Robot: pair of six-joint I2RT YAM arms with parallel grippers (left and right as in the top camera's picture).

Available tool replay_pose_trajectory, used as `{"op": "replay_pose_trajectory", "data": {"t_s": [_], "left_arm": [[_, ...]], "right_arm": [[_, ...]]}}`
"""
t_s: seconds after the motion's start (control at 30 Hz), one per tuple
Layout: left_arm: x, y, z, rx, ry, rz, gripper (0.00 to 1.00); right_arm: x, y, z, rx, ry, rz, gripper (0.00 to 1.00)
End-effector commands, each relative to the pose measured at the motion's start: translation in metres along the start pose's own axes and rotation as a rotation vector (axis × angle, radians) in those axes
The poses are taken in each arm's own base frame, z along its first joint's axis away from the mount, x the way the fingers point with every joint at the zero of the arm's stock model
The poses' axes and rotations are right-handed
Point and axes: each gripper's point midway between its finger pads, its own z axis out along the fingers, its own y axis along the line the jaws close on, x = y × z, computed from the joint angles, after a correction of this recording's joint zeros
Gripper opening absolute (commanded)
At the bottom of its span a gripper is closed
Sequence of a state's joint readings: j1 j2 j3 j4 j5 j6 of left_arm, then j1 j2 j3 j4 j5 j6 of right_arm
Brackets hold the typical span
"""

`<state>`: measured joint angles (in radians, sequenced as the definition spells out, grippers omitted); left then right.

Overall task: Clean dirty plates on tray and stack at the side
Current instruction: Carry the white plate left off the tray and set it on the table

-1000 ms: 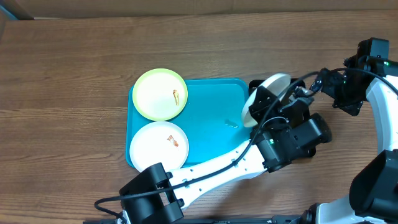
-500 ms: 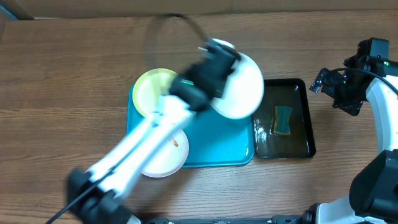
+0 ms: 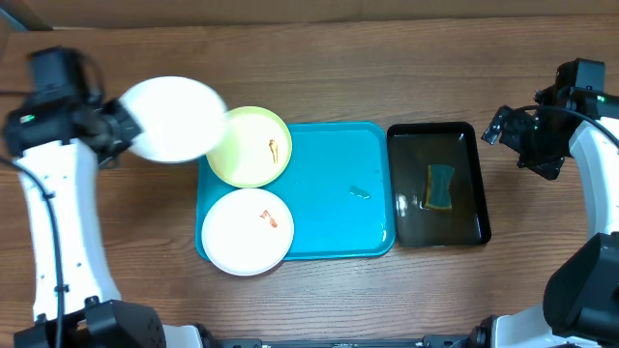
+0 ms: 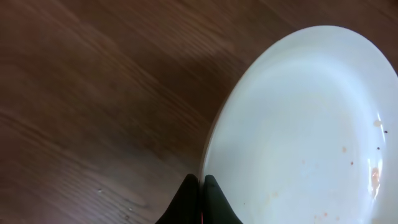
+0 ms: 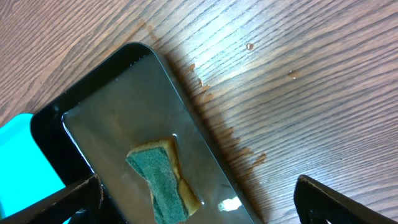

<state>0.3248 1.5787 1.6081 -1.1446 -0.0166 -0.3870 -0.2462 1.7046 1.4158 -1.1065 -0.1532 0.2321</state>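
The white plate (image 3: pixel 176 118) is face up and the wood (image 3: pixel 148 180) beside the turquoise tray is open, so my left gripper should keep going down until the plate lies flat, and then let go.
My left gripper (image 3: pixel 124 131) is shut on the rim of a white plate (image 3: pixel 174 118), held over the wood left of the turquoise tray (image 3: pixel 338 164). In the left wrist view the fingertips (image 4: pixel 210 186) pinch the rim of that plate (image 4: pixel 305 130), which bears faint specks. A yellow-green plate (image 3: pixel 250 147) with an orange smear lies at the tray's back left. Another white plate (image 3: pixel 247 232), also smeared, lies at its front left. My right gripper (image 3: pixel 505 126) hangs open beside the table's right edge, holding nothing.
A black tray (image 3: pixel 474 135) with water stands right of the turquoise one, a green-yellow sponge (image 3: pixel 440 186) in it. The right wrist view looks down on the sponge (image 5: pixel 158 177), the black tray (image 5: pixel 112 99) and brown drips (image 5: pixel 214 118) on the wood. A small scrap (image 3: pixel 359 192) lies mid-tray.
The left arm swung the white plate from over the black tray, across the turquoise tray, to the table's left side. The right arm stayed still.
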Motion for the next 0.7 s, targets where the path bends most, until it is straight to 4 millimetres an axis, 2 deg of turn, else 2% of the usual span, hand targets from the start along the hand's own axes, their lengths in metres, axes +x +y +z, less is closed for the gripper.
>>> {"op": "replay_pose_trajectory", "data": {"t_s": [0.0, 0.03, 0.07, 0.2, 0.3, 0.53, 0.67], "left_arm": [[-0.005, 0.044, 0.011, -0.068, 0.011, -0.108, 0.04], [-0.004, 0.059, 0.02, -0.127, 0.006, -0.121, 0.04], [-0.001, 0.067, 0.026, -0.158, 0.004, -0.125, 0.04], [0.013, 0.08, 0.055, -0.2, 0.014, -0.13, 0.04], [0.022, 0.096, 0.07, -0.274, 0.004, -0.151, 0.04], [0.03, 0.11, 0.09, -0.34, -0.011, -0.17, 0.04], [0.032, 0.112, 0.102, -0.352, 0.007, -0.173, 0.04]], "right_arm": [[-0.007, 0.005, -0.009, -0.016, -0.033, -0.003, 1.0], [-0.007, 0.005, -0.009, -0.016, -0.033, -0.003, 1.0], [-0.007, 0.005, -0.009, -0.016, -0.033, -0.003, 1.0], [-0.007, 0.005, -0.009, -0.016, -0.033, -0.003, 1.0], [-0.007, 0.005, -0.009, -0.016, -0.033, -0.003, 1.0], [-0.007, 0.005, -0.009, -0.016, -0.033, -0.003, 1.0], [-0.007, 0.005, -0.009, -0.016, -0.033, -0.003, 1.0]]}}
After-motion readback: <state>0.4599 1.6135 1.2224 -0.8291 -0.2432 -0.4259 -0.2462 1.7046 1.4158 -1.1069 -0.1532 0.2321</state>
